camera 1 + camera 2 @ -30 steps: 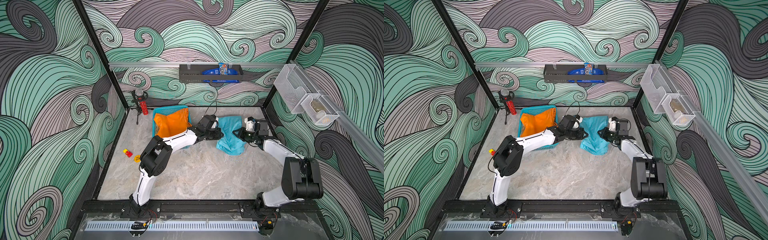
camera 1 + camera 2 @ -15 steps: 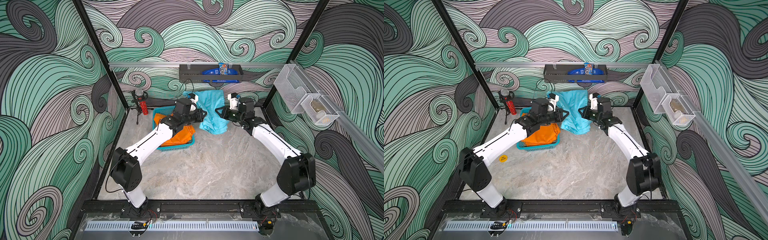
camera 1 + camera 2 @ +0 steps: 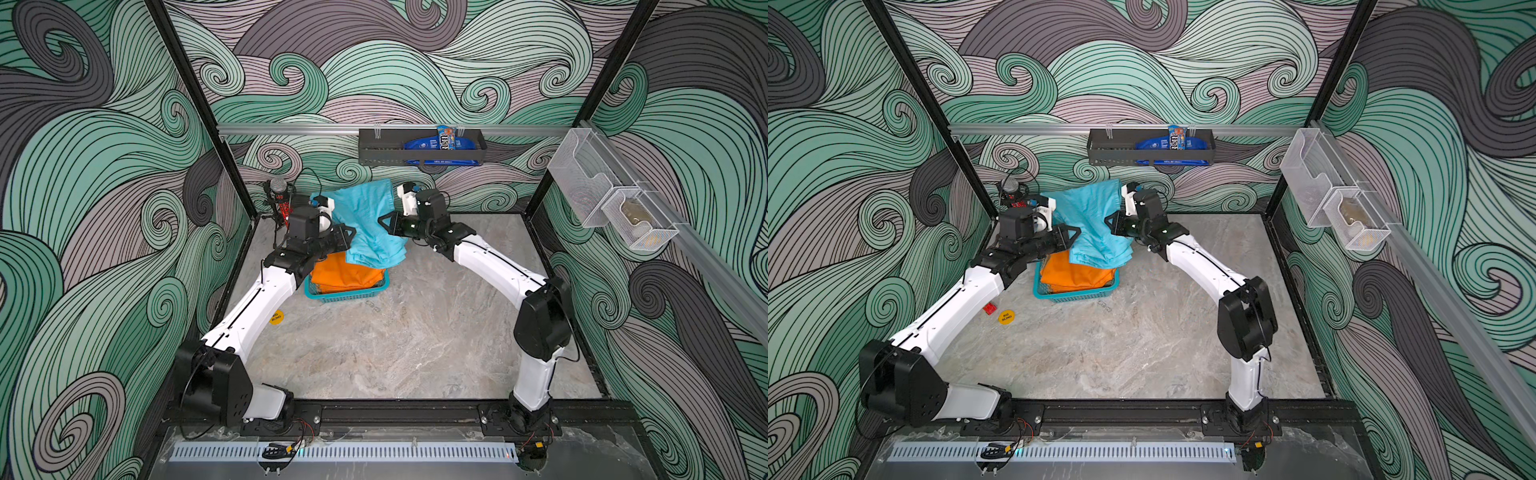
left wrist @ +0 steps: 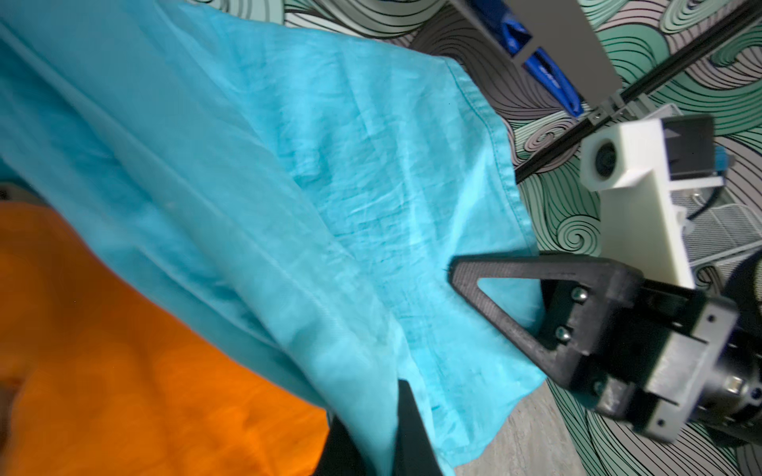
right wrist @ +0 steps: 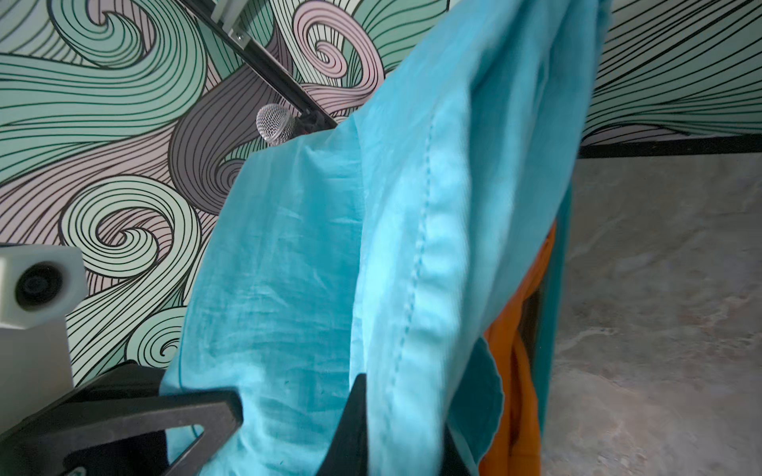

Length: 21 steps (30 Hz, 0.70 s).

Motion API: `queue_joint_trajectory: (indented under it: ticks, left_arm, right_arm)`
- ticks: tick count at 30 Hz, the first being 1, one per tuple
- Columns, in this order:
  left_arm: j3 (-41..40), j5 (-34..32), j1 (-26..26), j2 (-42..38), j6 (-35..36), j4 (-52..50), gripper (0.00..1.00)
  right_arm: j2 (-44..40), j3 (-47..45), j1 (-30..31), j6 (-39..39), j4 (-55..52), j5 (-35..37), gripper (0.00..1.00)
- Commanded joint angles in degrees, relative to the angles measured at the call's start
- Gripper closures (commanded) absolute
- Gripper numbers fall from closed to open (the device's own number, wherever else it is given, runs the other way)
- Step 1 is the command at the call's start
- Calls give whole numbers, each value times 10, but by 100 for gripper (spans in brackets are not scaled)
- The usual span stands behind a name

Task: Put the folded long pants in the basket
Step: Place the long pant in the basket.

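The folded teal-blue pants (image 3: 368,226) hang wide from both of the robot's grippers above the basket, so the left gripper should go on lowering them until they lie on the orange pants (image 3: 344,274).
The teal-blue folded long pants (image 3: 370,224) (image 3: 1096,224) hang in the air, drooping over the far right part of the turquoise basket (image 3: 345,296) (image 3: 1075,296). My left gripper (image 3: 352,237) (image 4: 379,432) is shut on the cloth's left edge. My right gripper (image 3: 381,219) (image 5: 396,432) is shut on its right edge, facing the left one. Orange folded pants (image 3: 345,272) (image 4: 103,350) lie in the basket, under the teal cloth. The cloth fills both wrist views and hides part of the basket.
A black wall tray (image 3: 422,147) with blue snack packs hangs on the back wall. White mesh bins (image 3: 611,203) are on the right wall. A microphone on a stand (image 3: 278,195) is at the back left corner. A yellow disc (image 3: 276,317) lies by the left arm.
Both grippers lifted the teal pants off the table right of the basket and carried them up and left. The cloth now hangs over the basket's right side.
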Motion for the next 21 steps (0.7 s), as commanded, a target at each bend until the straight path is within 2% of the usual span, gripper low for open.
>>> queue_joint_trajectory:
  ticks: [1,5,11,21]
  left_arm:
    - [-22,17,47,-23,26,35,100]
    - [-54,19,94,-32,38,38,100]
    - [-92,12,128,-19,29,53,100]
    - [-106,7,137,47,41,27,100]
  right_arm:
    - [20,39,27,10,7,-5,100]
    - [52,53,45,11,7,3,100]
    - [88,47,50,17,8,3,100]
    - [151,57,41,9,9,-7,100]
